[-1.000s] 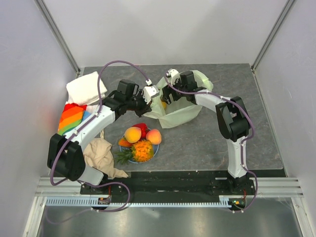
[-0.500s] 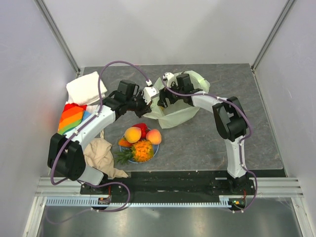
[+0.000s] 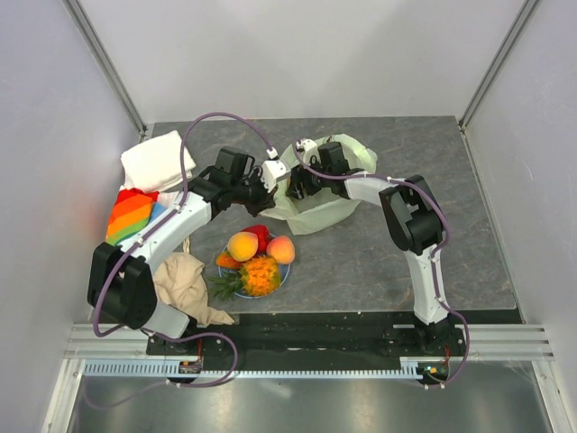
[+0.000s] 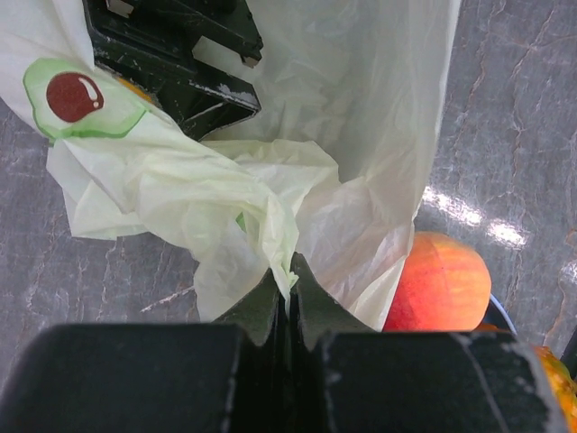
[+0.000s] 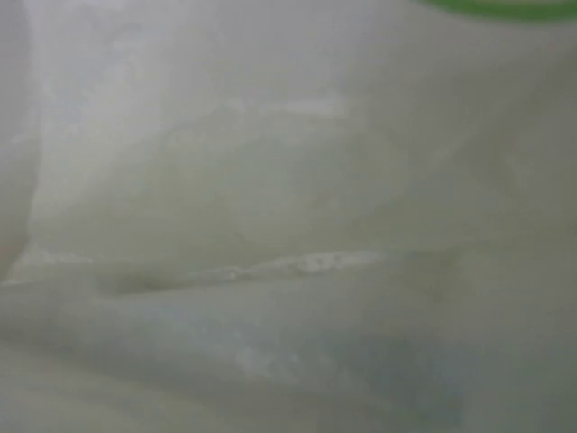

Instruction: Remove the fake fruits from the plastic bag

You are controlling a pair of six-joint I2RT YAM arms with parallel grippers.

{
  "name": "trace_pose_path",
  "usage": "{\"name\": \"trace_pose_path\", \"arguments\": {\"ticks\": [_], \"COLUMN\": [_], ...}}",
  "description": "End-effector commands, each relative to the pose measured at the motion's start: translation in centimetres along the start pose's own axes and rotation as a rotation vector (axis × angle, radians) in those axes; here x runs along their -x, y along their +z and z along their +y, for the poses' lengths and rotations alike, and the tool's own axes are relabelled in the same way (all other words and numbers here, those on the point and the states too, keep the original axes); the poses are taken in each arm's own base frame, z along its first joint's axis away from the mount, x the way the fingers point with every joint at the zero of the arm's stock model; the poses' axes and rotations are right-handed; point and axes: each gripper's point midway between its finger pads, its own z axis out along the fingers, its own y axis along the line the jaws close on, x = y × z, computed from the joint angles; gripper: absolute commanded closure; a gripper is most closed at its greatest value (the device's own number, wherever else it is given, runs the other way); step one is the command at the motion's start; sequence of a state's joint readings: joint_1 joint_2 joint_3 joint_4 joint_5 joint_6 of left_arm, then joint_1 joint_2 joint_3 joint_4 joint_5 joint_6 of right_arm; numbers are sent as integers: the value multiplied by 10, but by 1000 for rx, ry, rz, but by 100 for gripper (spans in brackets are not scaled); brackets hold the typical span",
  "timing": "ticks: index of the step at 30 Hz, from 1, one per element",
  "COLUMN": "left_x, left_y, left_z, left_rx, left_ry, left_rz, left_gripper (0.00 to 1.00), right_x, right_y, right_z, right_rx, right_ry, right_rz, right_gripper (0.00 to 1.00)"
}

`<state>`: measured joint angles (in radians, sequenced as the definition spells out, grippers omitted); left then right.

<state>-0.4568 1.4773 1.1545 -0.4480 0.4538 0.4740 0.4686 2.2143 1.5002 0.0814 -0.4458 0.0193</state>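
The orange fruit (image 4: 135, 88) is next to the fingers of the robot's right gripper at the bag's edge, so next the right gripper opens and then closes around the fruit's sides.
The plastic bag (image 3: 329, 200) lies crumpled at the table's middle back; an avocado print (image 4: 77, 97) shows on it. My left gripper (image 3: 273, 190) is shut on a fold of the bag's left edge (image 4: 290, 268) and holds it up. My right gripper (image 3: 299, 184) reaches into the bag's mouth; its black body (image 4: 176, 54) shows in the left wrist view, and its fingertips show too. The right wrist view shows only blurred bag film (image 5: 288, 225). A bit of orange (image 4: 135, 88) shows behind the right gripper. A pineapple (image 3: 259, 275), a peach (image 3: 281, 249), a yellow-orange fruit (image 3: 242, 245) and a red piece (image 3: 260, 232) lie on the plate.
The light-blue plate (image 3: 285, 276) stands in front of the bag. A white cloth (image 3: 155, 162) and a rainbow-striped cloth (image 3: 129, 215) lie at the left edge. A beige cloth (image 3: 185, 284) lies near the left arm's base. Walls close the table's sides.
My right gripper has moved left and deeper into the bag's mouth, and the bag has bunched leftward with it. My left gripper has kept its hold in place.
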Motion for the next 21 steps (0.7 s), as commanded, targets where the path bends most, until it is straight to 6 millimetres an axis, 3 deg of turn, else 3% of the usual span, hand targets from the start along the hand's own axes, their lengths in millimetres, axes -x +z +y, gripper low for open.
{"name": "trace_pose_path", "arguments": {"ticks": [1,2,6,11,17,21], "left_x": [3,3,-3,1,21,27], "left_y": [1,1,1,2,7,14], "left_z": [8,12,19,33,42,34], "left_rx": [35,51,91,146,151,87], "left_ry": [-7,-20,-43,-30,-29,-20], "left_rz": [12,16,29,22,-23,-43], "left_gripper": [98,98,98,98,98,98], "right_x": [17,25,59,70,46,18], "right_y": [-2,-7,-35,-71,-94,-99], "right_z": [-4,-6,-10,-11,-24,-49], "right_rx": [-9,-11,6,8,-25,-141], "right_ry": [21,15,-18,-85,-142,-109], "right_rz": [-42,-51,-86,-54,36,101], "right_gripper": [34,40,43,42,41,39]}}
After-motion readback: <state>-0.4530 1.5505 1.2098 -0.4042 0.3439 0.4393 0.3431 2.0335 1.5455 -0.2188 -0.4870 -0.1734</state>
